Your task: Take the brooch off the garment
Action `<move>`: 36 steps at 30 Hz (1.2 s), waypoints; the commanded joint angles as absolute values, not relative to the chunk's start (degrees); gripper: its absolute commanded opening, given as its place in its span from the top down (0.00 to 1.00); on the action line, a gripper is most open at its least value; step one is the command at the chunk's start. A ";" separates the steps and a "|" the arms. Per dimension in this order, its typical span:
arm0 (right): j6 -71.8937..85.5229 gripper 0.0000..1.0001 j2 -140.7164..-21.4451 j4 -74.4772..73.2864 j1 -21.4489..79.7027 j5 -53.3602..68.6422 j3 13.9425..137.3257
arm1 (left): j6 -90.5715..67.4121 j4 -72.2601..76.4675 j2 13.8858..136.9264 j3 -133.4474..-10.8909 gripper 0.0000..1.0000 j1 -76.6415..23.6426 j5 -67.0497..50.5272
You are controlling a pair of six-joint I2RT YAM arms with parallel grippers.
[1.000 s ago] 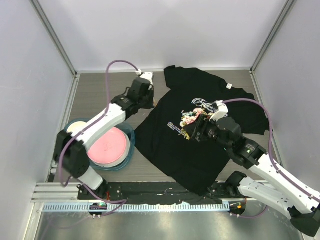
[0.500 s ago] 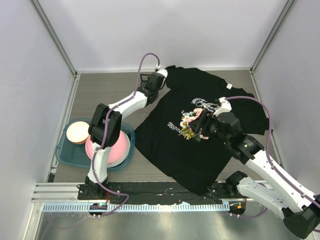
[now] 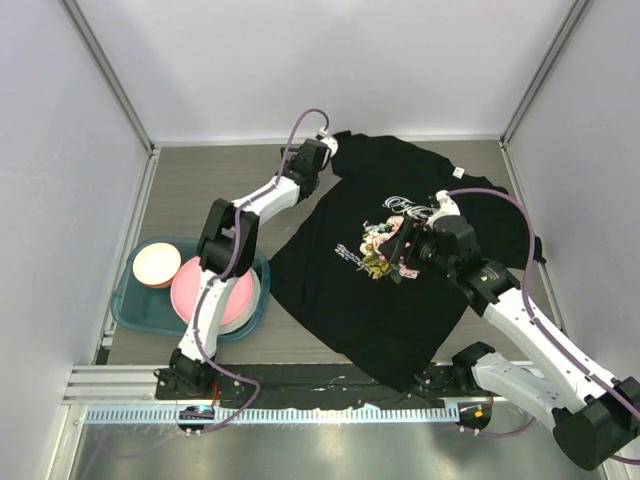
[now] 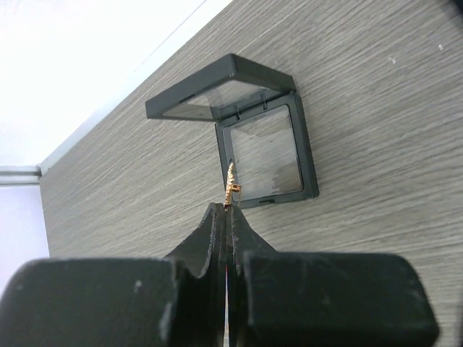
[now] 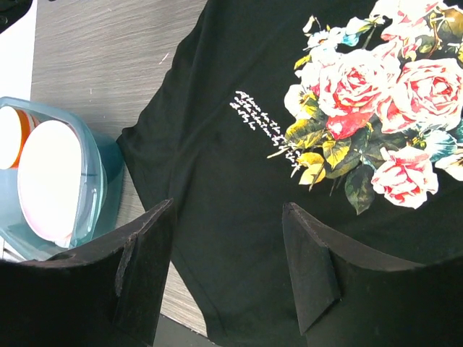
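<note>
The brooch (image 4: 231, 181) hangs over the display box's base (image 4: 268, 153) and the box's lid is folded back, so my left gripper should keep lowering the brooch and let go of it inside the base's rim.
The garment (image 3: 400, 300), a black T-shirt with a rose print (image 3: 385, 235), lies flat right of centre. The brooch (image 4: 231, 184), a thin gold piece, sticks out of the tips of my left gripper (image 4: 226, 208), which is shut on it. It hangs just above an open black display box (image 4: 268, 155) with its lid (image 4: 210, 94) folded back. From above, my left gripper (image 3: 316, 160) is at the far side of the table beside the shirt's left sleeve. My right gripper (image 5: 228, 206) stands open above the garment (image 5: 217, 144), over the rose print (image 5: 376, 94), holding nothing.
A teal tray (image 3: 130, 305) at the left holds a pink plate (image 3: 205, 290) and a small bowl (image 3: 157, 263). White walls close in the table on three sides. A black rail runs along the near edge under the shirt's hem.
My left arm has swung its elbow inward and the gripper has shifted right to the shirt's sleeve. My right gripper has crept a little farther back over the print.
</note>
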State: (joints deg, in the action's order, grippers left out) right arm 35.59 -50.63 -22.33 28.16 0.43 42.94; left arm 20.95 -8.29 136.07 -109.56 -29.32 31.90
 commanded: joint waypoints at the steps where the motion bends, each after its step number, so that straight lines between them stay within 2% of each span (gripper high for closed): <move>1: 34.63 0.34 -49.92 -20.39 25.93 4.30 42.54 | 23.99 -4.48 138.07 -114.51 1.00 -29.09 32.87; 36: 34.80 0.36 -51.41 -18.46 20.57 11.07 40.69 | 33.05 -0.44 146.69 -121.90 1.00 -28.39 36.12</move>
